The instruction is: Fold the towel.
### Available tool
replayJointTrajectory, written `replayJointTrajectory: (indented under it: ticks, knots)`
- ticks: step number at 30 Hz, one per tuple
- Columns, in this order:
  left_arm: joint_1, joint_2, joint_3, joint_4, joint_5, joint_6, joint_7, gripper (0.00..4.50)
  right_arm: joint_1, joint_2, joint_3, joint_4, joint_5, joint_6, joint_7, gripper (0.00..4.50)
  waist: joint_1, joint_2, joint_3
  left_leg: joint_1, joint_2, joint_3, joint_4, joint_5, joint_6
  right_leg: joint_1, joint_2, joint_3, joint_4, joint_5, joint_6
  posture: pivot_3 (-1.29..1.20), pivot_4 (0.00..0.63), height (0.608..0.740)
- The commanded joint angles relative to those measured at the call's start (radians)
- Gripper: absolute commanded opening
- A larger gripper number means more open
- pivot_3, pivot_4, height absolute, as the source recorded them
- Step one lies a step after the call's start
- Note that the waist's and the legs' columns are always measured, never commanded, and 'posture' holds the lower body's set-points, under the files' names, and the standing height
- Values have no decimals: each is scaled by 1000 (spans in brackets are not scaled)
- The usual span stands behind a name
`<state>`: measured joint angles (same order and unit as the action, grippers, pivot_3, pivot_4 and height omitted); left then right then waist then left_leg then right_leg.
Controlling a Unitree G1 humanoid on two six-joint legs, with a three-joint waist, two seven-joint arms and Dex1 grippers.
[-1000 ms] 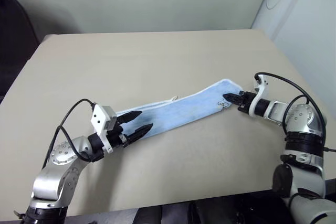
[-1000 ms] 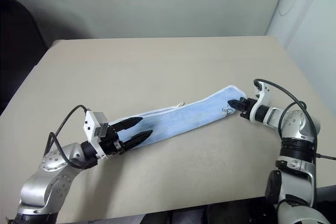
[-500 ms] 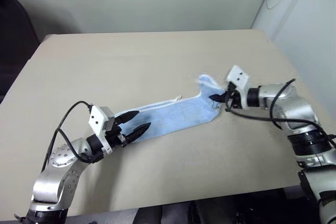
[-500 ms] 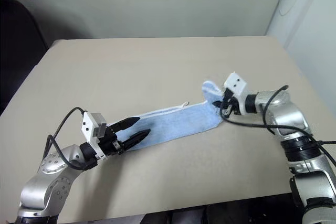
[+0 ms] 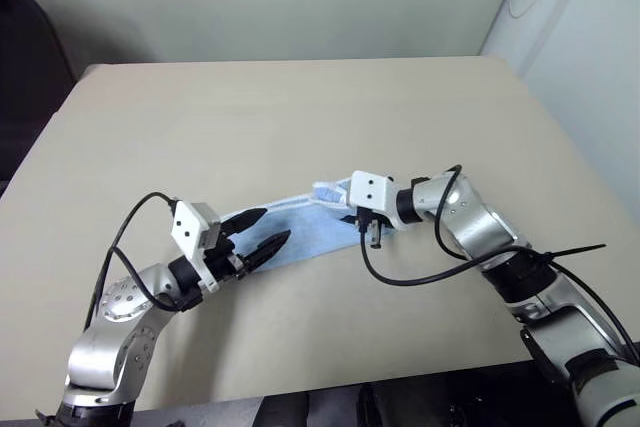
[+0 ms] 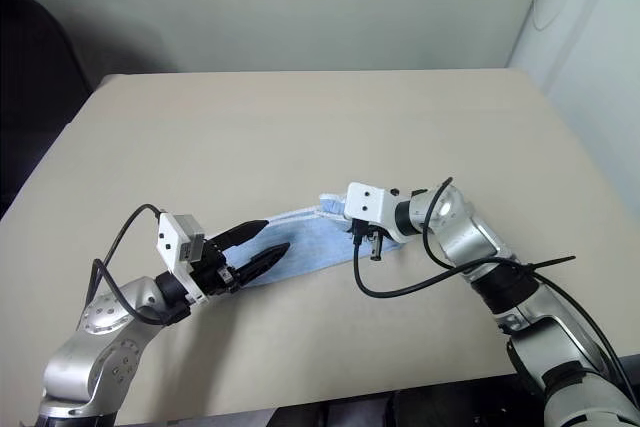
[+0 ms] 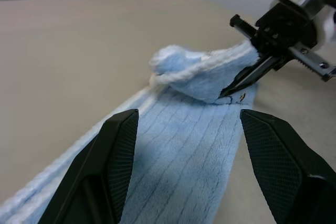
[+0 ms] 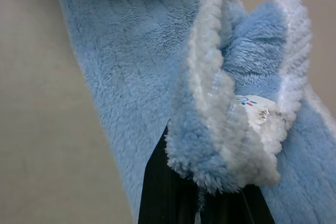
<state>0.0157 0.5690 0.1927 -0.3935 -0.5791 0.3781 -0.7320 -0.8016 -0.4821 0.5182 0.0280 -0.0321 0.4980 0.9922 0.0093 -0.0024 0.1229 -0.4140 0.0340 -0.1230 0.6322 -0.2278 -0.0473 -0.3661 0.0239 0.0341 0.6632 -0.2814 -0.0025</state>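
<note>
The towel's end is pinched in a bunched curl (image 5: 329, 192) by my right gripper, so next I put the towel's end down on the strip (image 5: 318, 229) and press the fold flat with closed fingers.
The light-blue towel (image 5: 305, 229) lies as a long strip on the beige table (image 5: 300, 117), and its right end is lifted and curled back over the strip. My right gripper (image 5: 354, 219) is shut on that bunched end (image 8: 226, 129), white edging and a small label showing above its black fingers (image 8: 168, 192). The left wrist view shows the same pinched fold (image 7: 199, 74) hanging just above the flat towel. My left gripper (image 5: 277, 226) hovers open over the towel's left end, with the towel running between its fingers (image 7: 118, 150).
A dark chair (image 5: 20, 67) stands beyond the table's back left corner. A black cable (image 5: 400, 279) loops down from my right wrist onto the table. The table's right edge (image 5: 560, 147) runs close to a pale wall.
My right gripper has swung left with the towel's right end, rolling its wrist and doubling that end over the strip. The left gripper has stayed in place, open.
</note>
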Motion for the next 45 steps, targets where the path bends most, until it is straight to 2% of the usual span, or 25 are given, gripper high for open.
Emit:
replayJointTrajectory:
  ticks: [1, 3, 6, 8, 11, 20, 23, 25, 28, 32, 34, 37, 38, 40, 43, 45]
  knots:
    - [4, 4, 15, -43, -6, -5, 7, 3380, -13, 12, -2, -15, -18, 3, 4, 16, 0, 0, 0, 0, 0, 0, 0, 0, 0, 0, 0, 0, 0, 0, 0, 0, 150, 740]
    - [4, 3, 14, -42, -6, -5, 9, 3380, -13, 19, -7, -11, -17, 11, 8, 16, 0, 0, 0, 0, 0, 0, 0, 0, 0, 0, 0, 0, 0, 0, 0, 0, 150, 740]
    - [4, 2, 12, -41, -5, -6, 10, 3380, -7, 12, -26, -27, 12, 39, 36, 680, 0, 0, 0, 0, 0, 0, 0, 1, -1, 0, 0, 0, 0, 0, 0, 0, 150, 740]
    - [2, 1, 10, -38, -6, -6, 11, 3380, -2, 5, -49, -48, 45, 58, 60, 1329, 0, 0, 0, 0, 0, 0, 0, 5, -8, 0, 0, 0, 0, 0, 0, 0, 150, 740]
    - [-2, -1, 5, -34, -6, -7, 11, 3380, 5, 7, -118, -89, 139, 107, 96, 2319, 0, 0, 0, -1, 0, 0, 0, 5, -9, 0, 0, 0, 0, 0, 0, 0, 150, 740]
    - [11, 12, 53, -7, -17, -17, 6, 3380, 23, -70, -322, -122, 372, 212, 189, 2319, 4, 0, 0, -1, 0, 0, 0, 6, -11, 0, 0, -1, 0, 0, 0, 0, 150, 740]
    - [21, 17, 91, 6, -28, -13, 5, 3380, 11, -54, -348, -93, 395, 237, 156, 1722, 2, 0, 0, -1, 0, 0, -1, 7, -12, 0, 0, -1, 0, 0, 0, 0, 150, 740]
    - [26, 11, 125, 9, -58, 5, 14, 3380, -1, -31, -327, -57, 364, 223, 117, 1011, -3, 0, 0, 0, 0, 0, -1, 7, -12, 0, 0, -1, 0, 0, 0, 0, 150, 740]
    - [48, -9, 227, 6, -188, 86, 62, 3380, -14, 41, -304, 14, 333, 185, 59, 14, -7, 0, 0, 0, 0, 0, -2, 7, -12, 0, 0, -1, 0, 0, 0, 0, 150, 740]
    - [124, -18, 336, -32, -353, 199, 135, 3380, -5, 113, -262, 98, 280, 84, 21, 14, -7, 0, 0, 0, 0, 0, -2, 7, -12, -1, 0, -1, 0, 0, 0, 0, 150, 740]
    - [193, -35, 398, -69, -507, 280, 217, 3380, -12, 147, -246, 161, 252, 33, 2, 14, -7, 0, 0, -1, 0, 0, -2, 6, -12, -2, 0, -1, -1, 0, 0, 0, 150, 740]
    - [262, -48, 452, -103, -670, 340, 325, 4299, -20, 172, -241, 212, 234, -10, -4, 0, -2, 0, 0, -2, 0, 0, -2, 6, -12, -2, 0, -1, -1, 0, 0, 0, 150, 740]
    - [273, -46, 460, -107, -708, 349, 352, 4476, -21, 176, -242, 220, 231, -18, -4, 0, 1, 0, 0, -2, 0, -1, -2, 6, -12, -2, 0, -2, -1, 0, 0, 0, 150, 740]
    - [285, -37, 467, -112, -757, 358, 386, 4476, -23, 180, -242, 231, 228, -30, -3, 0, 8, 0, 0, -2, 0, -1, -1, 7, -12, -1, 0, -2, 1, 0, -1, 0, 150, 740]
    - [403, -81, 466, -171, -1003, 367, 518, 4476, -38, 206, -244, 286, 218, -72, -11, 0, 3, 0, 0, 0, 0, -1, -1, 7, -11, -1, 0, -2, 1, 0, -2, 0, 150, 740]
    - [452, -88, 430, -181, -1069, 371, 626, 4476, -44, 218, -246, 307, 215, -94, -11, 0, -1, 0, 0, 0, 0, 0, -1, 7, -13, 0, 0, -2, 0, 0, -2, 0, 150, 740]
